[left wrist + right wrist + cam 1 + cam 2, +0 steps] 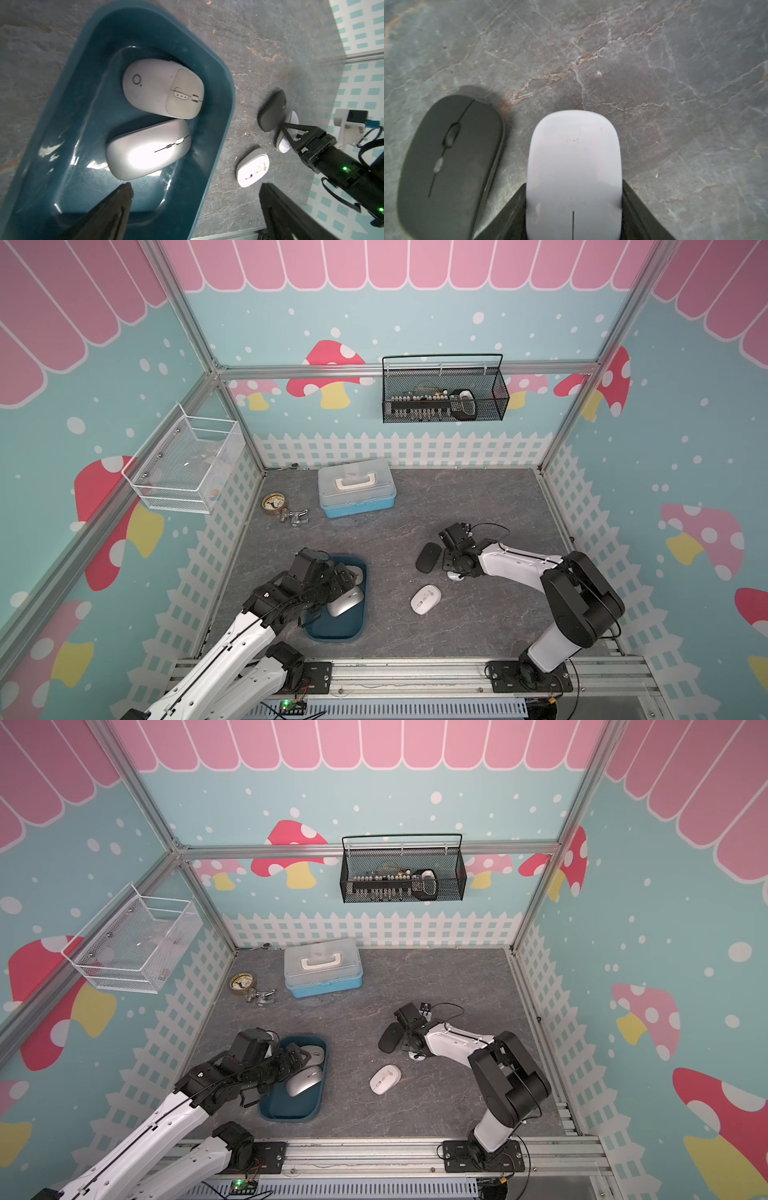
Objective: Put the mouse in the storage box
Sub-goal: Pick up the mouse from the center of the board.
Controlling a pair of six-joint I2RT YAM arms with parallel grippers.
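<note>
I should hand the mouse over to my left gripper to be put inside, because the white mouse in my right gripper (455, 576) is far from the storage box (336, 627).
The dark teal storage box (332, 632) (226, 83) sits at the front left and holds a silver mouse (345, 601) (145, 149) and a pale grey mouse (158, 87). My left gripper (195, 186) hangs open over the box, nothing between its fingers. At the right, my right gripper (573, 187) (455, 572) is shut on the sides of a white mouse (574, 153) (284, 143) that lies on the table. A black mouse (429, 557) (450, 158) lies close beside it. Another white mouse (425, 599) (385, 1079) lies loose between the box and the right arm.
A light-blue case (355, 487) with a white handle stands at the back. A tape roll (274, 502) and a metal fitting (296, 516) lie at the back left. A black wire basket (444, 393) and a white mesh basket (187, 464) hang on the walls.
</note>
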